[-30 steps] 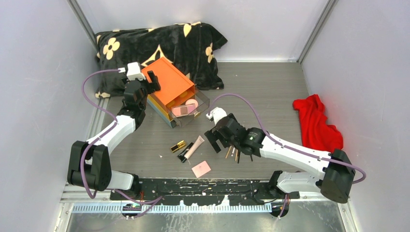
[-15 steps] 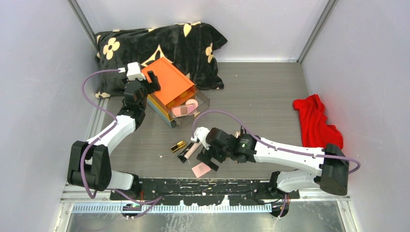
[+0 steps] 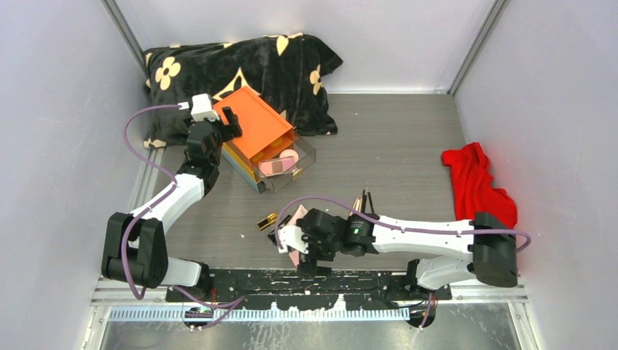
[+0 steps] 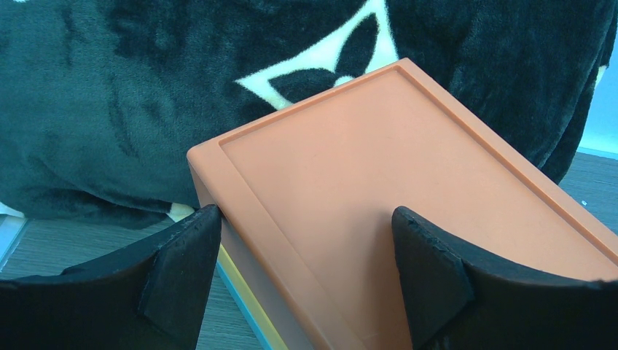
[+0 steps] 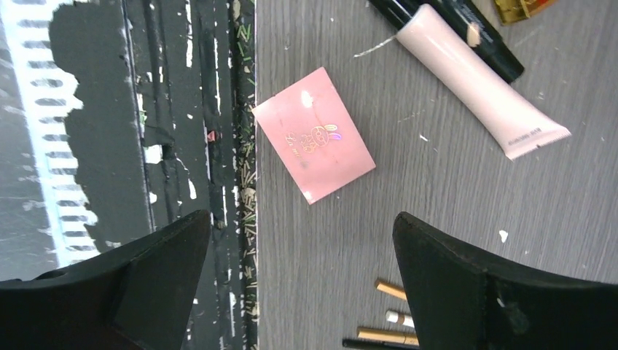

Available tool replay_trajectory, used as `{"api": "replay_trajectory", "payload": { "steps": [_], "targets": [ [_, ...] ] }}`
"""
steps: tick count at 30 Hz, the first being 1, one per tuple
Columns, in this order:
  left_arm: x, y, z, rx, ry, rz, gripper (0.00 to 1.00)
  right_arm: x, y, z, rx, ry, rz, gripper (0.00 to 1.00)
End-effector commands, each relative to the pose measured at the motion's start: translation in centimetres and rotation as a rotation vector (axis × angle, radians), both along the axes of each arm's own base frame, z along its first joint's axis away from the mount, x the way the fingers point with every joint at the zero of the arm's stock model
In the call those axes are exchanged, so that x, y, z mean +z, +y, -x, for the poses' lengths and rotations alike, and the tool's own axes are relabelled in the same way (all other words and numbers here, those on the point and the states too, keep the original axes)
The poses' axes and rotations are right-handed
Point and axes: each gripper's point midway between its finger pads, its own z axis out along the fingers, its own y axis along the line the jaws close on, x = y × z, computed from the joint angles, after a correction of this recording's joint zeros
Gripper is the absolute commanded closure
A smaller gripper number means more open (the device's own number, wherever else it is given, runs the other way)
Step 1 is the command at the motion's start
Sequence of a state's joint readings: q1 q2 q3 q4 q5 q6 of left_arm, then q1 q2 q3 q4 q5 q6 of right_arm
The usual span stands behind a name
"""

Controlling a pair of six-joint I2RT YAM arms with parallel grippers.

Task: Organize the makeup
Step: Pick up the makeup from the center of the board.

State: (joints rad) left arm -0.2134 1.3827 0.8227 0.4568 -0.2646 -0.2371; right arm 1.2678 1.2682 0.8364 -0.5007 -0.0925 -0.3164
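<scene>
My right gripper should keep going down to the pink square palette [image 5: 313,135] until the open fingers straddle its sides [image 5: 284,157], because the palette is clear of the pink tube and fits between them.
My right gripper [image 3: 299,249] [image 5: 302,292] is open and empty, just above a pink square palette [image 5: 313,135] lying at the table's front edge. Past it lie a pink tube [image 5: 481,87], a black tube [image 5: 452,36] and a gold-black lipstick [image 3: 267,220]. Thin tan and black brushes [image 5: 386,324] [image 3: 361,203] lie beside my right finger. Another pink palette [image 3: 272,167] and a round pink compact [image 3: 289,154] sit in the open drawer of the orange-topped box [image 3: 251,120]. My left gripper [image 3: 221,125] [image 4: 306,277] is open, straddling the box's edge [image 4: 408,197].
A black blanket with cream flowers [image 3: 240,69] lies behind the box. A red cloth [image 3: 477,186] lies at the right. The black base rail [image 3: 321,281] [image 5: 175,131] runs along the front edge, right beside the palette.
My right arm has swung left and toward the front edge, from above the brushes to above the pink palette. The left arm has not moved.
</scene>
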Motion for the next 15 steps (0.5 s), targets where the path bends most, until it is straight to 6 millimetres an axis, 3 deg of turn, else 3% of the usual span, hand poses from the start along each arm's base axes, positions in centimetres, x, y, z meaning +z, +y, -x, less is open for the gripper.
{"api": "replay_trajectory", "payload": {
  "steps": [1,7,15],
  "targets": [
    [-12.2,-2.1,4.5,-0.156,0.413,-0.098,0.17,0.4,2.4,-0.8,0.124,-0.068,-0.020,0.00],
    [-12.1,-2.1,4.5,-0.159,0.410,-0.097,0.17,-1.8,3.7,-1.1,0.170,-0.058,0.035,0.00],
    [-12.1,-2.1,4.5,-0.160,0.408,-0.098,0.17,-2.4,4.9,-2.1,0.192,-0.079,0.032,0.00]
  ]
}}
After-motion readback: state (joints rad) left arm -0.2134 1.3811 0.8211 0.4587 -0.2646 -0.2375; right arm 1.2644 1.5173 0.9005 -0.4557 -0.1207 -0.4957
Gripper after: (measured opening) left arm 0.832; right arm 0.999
